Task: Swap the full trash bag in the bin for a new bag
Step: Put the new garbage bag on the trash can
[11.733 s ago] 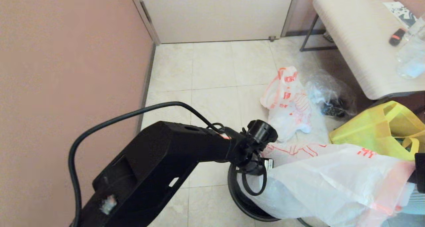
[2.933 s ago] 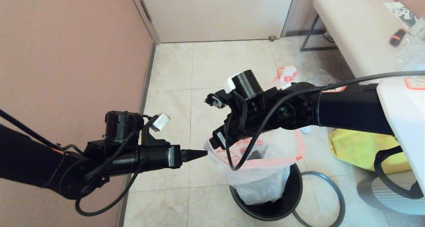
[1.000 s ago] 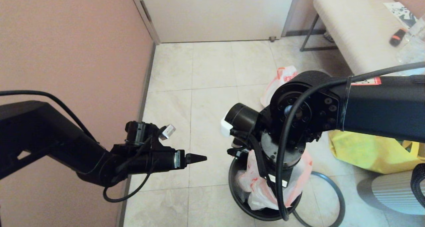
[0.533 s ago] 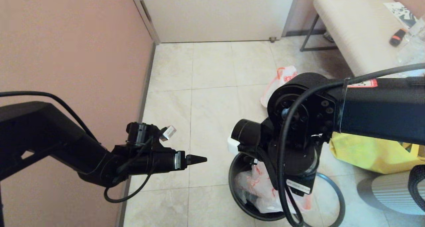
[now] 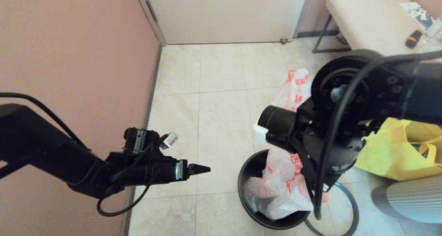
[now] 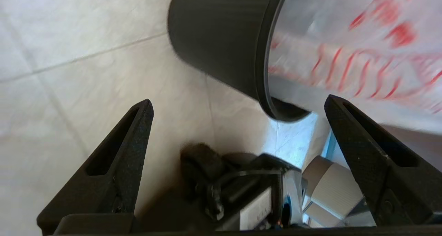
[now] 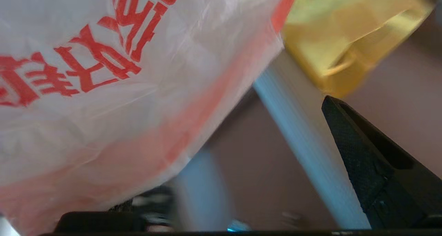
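I should bring the new bag's edge [image 7: 198, 126] over the bin's rim [image 5: 240, 181] toward my left gripper, because the bag's edge hangs on my right gripper, far from my left gripper.
The bin [image 5: 249, 167], a round black bucket, stands on the tiled floor with the new bag [image 5: 285, 182] bunched inside it; the bag is white with orange-red print and rises above the rim. My right wrist [image 5: 331, 149] hangs over the bin and hides its fingers from the head. In the right wrist view my right gripper [image 7: 221, 101] is open; the new bag [image 7: 103, 91] drapes over one finger and hides it. My left gripper [image 5: 198, 168] is open and empty, left of the bin [image 6: 214, 39]. The full trash bag [image 5: 293, 82] lies on the floor behind the right arm.
The grey ring [image 5: 353, 208] lies on the floor right of the bin. A yellow tote [image 5: 397, 153] and a grey ribbed object [image 5: 407, 198] sit at the right. A padded bench [image 5: 366, 18] stands at the back right, a pink wall [image 5: 69, 56] on the left.
My right arm has risen and swung back to the right, and the top of the new bag has come up with it out of the bin. The left arm moved left, away from the bin.
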